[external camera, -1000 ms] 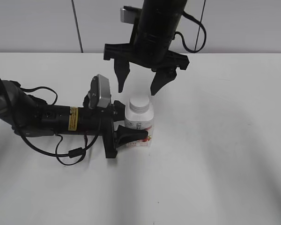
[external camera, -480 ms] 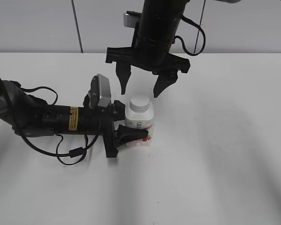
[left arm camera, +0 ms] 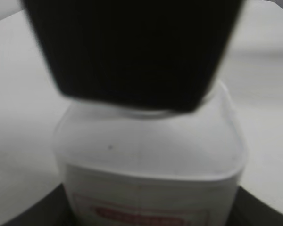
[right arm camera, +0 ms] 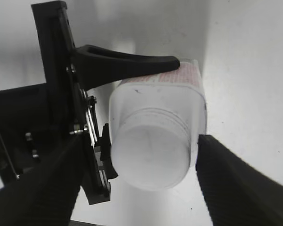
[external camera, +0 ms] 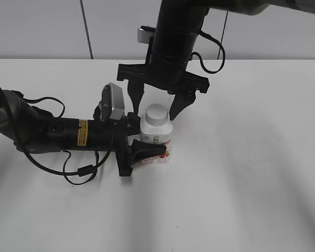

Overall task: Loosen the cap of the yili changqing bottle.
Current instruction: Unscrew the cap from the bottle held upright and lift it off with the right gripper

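Observation:
I expect the white cap point(external camera: 156, 113) to twist in place and stay seated on the neck when I turn it, because fine ribs point(right arm camera: 156, 113) go around the cap's round side.
The yili changqing bottle point(external camera: 156, 140) stands upright on the white table, white with a pink and red label. Its white cap point(external camera: 157, 114) is on the neck. My left gripper point(external camera: 146, 148) lies low from the left and is shut on the bottle's body; in the left wrist view the bottle point(left arm camera: 148, 160) fills the frame. My right gripper point(external camera: 157, 106) hangs from above, open, with one finger on each side of the cap and a gap to it. The right wrist view shows the cap point(right arm camera: 151, 157) between the open fingers point(right arm camera: 236, 183), above the bottle point(right arm camera: 179, 82).
The white table point(external camera: 252, 173) runs to a grey wall at the back. The left arm's black cable point(external camera: 79, 170) loops on the table left of the bottle. The right gripper's black body point(left arm camera: 132, 52) blocks the top of the left wrist view.
My right gripper has come down and slightly left; its open fingers, earlier above and behind the cap, now flank it. The left gripper and bottle have not moved.

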Robot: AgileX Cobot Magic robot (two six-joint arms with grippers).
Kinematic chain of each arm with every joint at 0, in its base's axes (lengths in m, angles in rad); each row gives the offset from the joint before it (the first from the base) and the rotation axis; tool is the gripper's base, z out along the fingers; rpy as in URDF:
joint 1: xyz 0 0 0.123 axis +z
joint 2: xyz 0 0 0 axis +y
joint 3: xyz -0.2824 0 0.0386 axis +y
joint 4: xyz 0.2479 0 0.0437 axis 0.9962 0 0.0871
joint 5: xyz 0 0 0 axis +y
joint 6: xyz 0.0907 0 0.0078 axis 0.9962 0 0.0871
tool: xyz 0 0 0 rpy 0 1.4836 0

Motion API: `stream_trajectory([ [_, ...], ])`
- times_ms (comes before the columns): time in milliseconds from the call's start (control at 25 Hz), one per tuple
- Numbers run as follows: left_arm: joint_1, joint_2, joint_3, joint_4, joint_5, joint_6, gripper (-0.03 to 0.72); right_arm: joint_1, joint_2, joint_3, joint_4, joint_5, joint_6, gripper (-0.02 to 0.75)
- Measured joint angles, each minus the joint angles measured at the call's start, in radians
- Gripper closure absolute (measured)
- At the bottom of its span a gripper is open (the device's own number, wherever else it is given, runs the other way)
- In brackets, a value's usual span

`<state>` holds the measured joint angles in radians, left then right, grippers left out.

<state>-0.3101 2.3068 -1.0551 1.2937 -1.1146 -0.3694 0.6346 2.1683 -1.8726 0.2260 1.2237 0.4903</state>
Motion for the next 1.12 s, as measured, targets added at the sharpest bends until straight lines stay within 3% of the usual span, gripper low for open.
stream_trajectory([
  [320, 0.0, 0.0, 0.0, -0.001, 0.001, 0.0, 0.302, 0.0, 0.001, 0.0, -0.001, 0.0, 0.0, 0.167],
  [720, 0.0, 0.0, 0.0, -0.003, 0.001, -0.001, 0.302, 0.0, 0.001, 0.0, -0.024, 0.002, -0.028, 0.342],
  [1120, 0.0, 0.0, 0.0, -0.004, 0.001, -0.001, 0.303, 0.0, 0.001, 0.0, -0.032, 0.002, -0.074, 0.342],
])
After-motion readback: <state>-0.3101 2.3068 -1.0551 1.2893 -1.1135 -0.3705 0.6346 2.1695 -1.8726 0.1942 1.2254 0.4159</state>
